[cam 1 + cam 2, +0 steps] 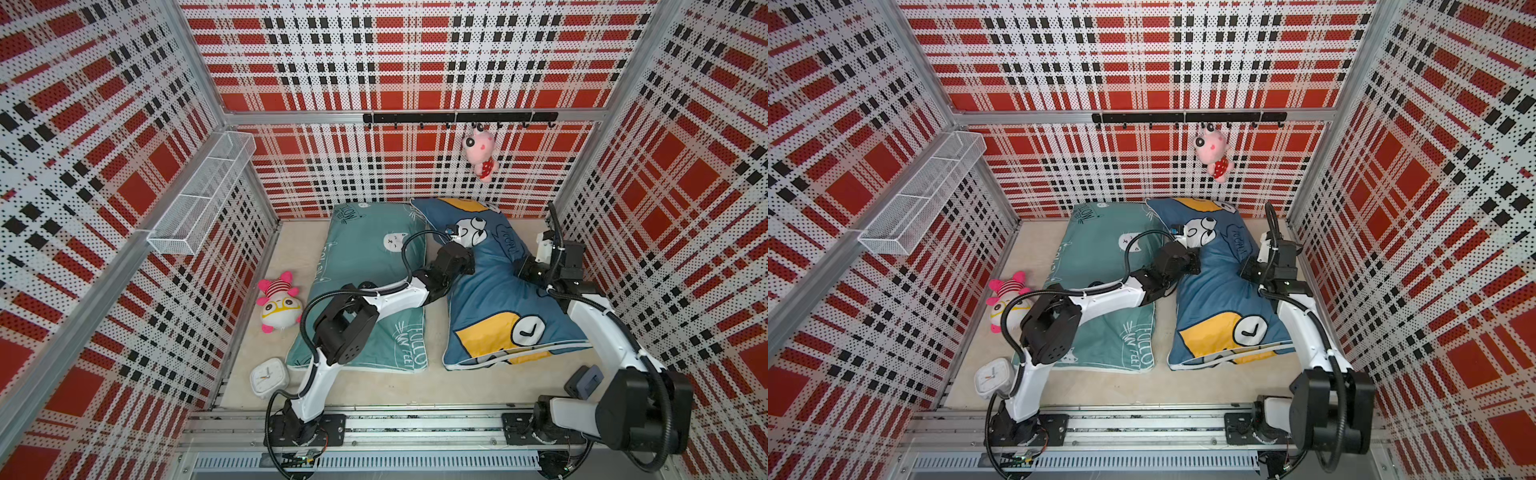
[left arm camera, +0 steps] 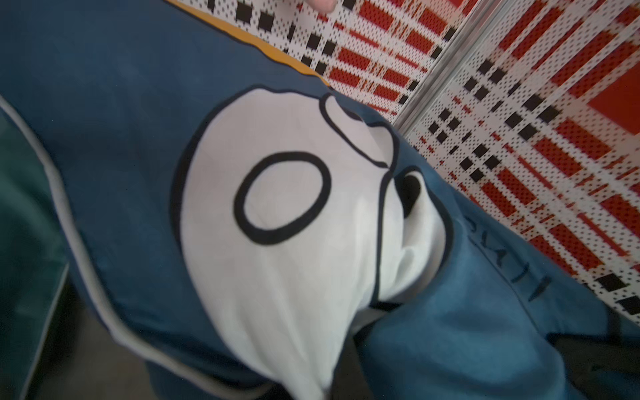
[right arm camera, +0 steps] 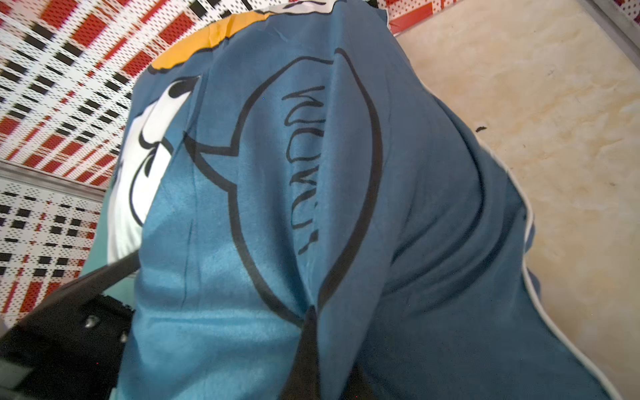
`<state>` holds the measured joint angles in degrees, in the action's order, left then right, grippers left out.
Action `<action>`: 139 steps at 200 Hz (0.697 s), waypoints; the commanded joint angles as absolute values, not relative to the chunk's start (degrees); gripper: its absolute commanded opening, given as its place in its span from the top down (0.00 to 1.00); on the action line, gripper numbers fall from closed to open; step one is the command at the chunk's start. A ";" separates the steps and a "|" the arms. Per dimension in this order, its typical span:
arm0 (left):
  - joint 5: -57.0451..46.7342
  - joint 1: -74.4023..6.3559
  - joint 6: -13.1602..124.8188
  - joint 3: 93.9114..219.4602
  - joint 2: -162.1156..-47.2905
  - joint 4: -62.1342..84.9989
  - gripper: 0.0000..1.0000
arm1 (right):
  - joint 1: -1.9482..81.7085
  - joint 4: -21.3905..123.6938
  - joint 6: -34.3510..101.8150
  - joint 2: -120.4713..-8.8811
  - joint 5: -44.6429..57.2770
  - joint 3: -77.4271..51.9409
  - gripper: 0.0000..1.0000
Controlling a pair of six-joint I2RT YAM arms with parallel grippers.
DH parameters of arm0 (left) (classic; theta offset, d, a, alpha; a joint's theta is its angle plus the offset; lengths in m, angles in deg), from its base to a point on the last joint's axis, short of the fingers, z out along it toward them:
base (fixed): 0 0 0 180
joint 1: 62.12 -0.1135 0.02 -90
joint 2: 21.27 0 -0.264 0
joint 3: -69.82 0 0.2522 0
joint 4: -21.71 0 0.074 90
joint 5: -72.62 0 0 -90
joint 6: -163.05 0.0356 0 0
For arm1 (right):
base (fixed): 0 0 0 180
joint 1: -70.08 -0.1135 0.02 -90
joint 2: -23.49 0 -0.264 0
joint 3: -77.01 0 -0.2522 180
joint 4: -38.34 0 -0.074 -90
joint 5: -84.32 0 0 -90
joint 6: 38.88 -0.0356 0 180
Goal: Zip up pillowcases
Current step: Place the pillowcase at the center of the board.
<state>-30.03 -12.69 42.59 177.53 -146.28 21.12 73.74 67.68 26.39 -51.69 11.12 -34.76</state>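
My right gripper should pin the blue pillowcase's near end [image 1: 512, 357] by the yellow patch [image 1: 483, 334] only after I shift it alongside the teal-green pillowcase, from which it slants away.
Two pillowcases lie side by side on the beige floor in both top views. The teal-green pillowcase [image 1: 365, 266] [image 1: 1096, 257] is on the left and my left arm reaches across it. The blue pillowcase [image 1: 490, 299] [image 1: 1217, 291] with cartoon faces is on the right. My left gripper [image 1: 467, 259] [image 2: 325, 391] is shut on a bunch of its fabric by the white face. My right gripper [image 1: 521, 270] [image 3: 311, 363] is shut on a fold beside the "WOW" bubble at the opposite edge. The cloth is gathered into a waist between them. No zipper shows.
A pink-and-white plush toy [image 1: 278, 305] and a white clock [image 1: 269, 377] lie left of the teal pillowcase. Another pink plush [image 1: 480, 151] hangs from the hook rail [image 1: 457, 117]. A wire basket [image 1: 203, 195] hangs on the left wall. Plaid walls stand close on three sides.
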 commanded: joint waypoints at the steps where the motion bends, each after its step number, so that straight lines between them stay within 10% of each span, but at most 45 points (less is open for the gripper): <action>1: -26.73 -11.35 41.01 180.37 -148.34 25.02 1.00 | 72.54 60.21 30.39 -55.43 22.00 -33.21 1.00; 139: -31.68 -22.12 37.97 177.01 -151.58 23.17 1.00 | 64.11 40.36 13.72 -68.20 28.63 -39.84 1.00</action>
<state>-29.79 -21.37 38.31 179.78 -153.83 20.90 67.40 40.27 14.76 -64.82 18.55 -41.51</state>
